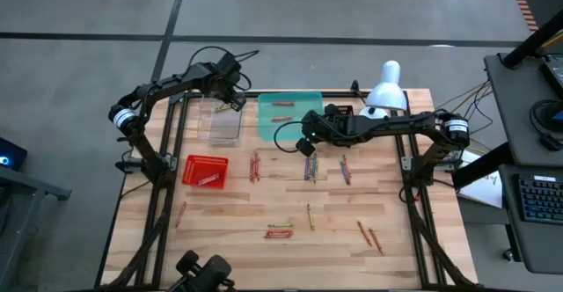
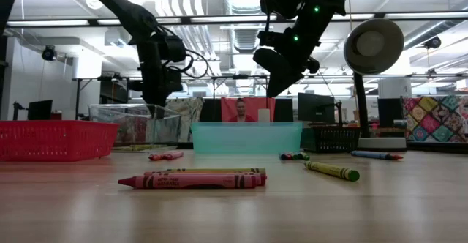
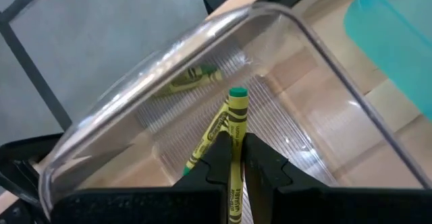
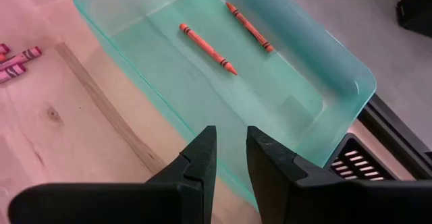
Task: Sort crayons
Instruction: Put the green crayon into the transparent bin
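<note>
I should keep lowering my left gripper until it is close above the tray's free ribbed bottom [image 3: 283, 131] and then let go, because the crayon I am holding matches the yellow-green crayons [image 3: 205, 142] in the clear tray.
My left gripper [image 3: 234, 145] is shut on a yellow-green crayon [image 3: 237, 113] and stands over the clear tray [image 1: 220, 125] at the far left. Two more yellow-green crayons [image 3: 193, 79] lie on that tray's floor. My right gripper [image 4: 231, 153] is open with nothing between its fingers, just above the near wall of the teal tray [image 4: 324, 55]. Two orange crayons [image 4: 206, 48] lie in the teal tray. Several other crayons [image 1: 310, 169] lie loose on the wooden table. My left gripper pinches the yellow-green crayon between its two fingers, on the paper-wrapped shaft [image 3: 235, 135] behind its green tip [image 3: 237, 93]. The fingers come from above, slanting steeply down, and the crayon runs along them and sticks out past their ends. It is lifted clear, tip down over the clear tray.
A red mesh basket [image 1: 204, 171] with a crayon in it stands on the table's left, nearer than the clear tray. A white lamp [image 1: 385, 88] stands at the far right. Loose crayons lie in clusters across the middle [image 1: 255, 166] and near part [image 1: 280, 231] of the table.
</note>
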You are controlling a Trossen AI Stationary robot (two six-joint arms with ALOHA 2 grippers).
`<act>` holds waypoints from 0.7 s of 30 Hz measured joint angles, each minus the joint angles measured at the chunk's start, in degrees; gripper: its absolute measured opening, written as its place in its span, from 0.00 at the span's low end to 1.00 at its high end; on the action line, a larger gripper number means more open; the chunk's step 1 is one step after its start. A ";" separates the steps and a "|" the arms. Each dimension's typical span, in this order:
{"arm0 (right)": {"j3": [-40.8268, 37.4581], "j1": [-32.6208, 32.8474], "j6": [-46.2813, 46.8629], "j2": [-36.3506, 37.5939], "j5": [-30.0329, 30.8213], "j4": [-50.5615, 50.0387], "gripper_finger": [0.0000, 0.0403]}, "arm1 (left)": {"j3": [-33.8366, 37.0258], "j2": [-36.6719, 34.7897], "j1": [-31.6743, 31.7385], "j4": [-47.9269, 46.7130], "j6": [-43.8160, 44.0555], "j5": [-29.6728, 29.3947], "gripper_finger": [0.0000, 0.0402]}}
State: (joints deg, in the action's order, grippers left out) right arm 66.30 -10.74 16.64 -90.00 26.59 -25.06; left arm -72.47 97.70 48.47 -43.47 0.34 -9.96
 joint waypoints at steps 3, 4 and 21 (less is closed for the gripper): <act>0.00 0.00 -0.02 0.00 -0.04 -0.01 0.18 | 0.00 0.31 -0.02 -0.91 0.13 0.02 0.00; 0.00 0.00 -0.02 0.00 -0.04 0.00 0.18 | 0.02 0.31 -0.03 -1.10 0.15 0.02 0.00; -0.02 0.37 0.28 0.00 -0.04 0.02 0.18 | 2.91 0.29 -2.24 -4.15 2.15 0.11 0.00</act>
State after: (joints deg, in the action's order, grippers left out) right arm 66.28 -10.37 16.93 -90.00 26.55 -25.04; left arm -69.56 98.00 46.23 -47.62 2.49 -9.85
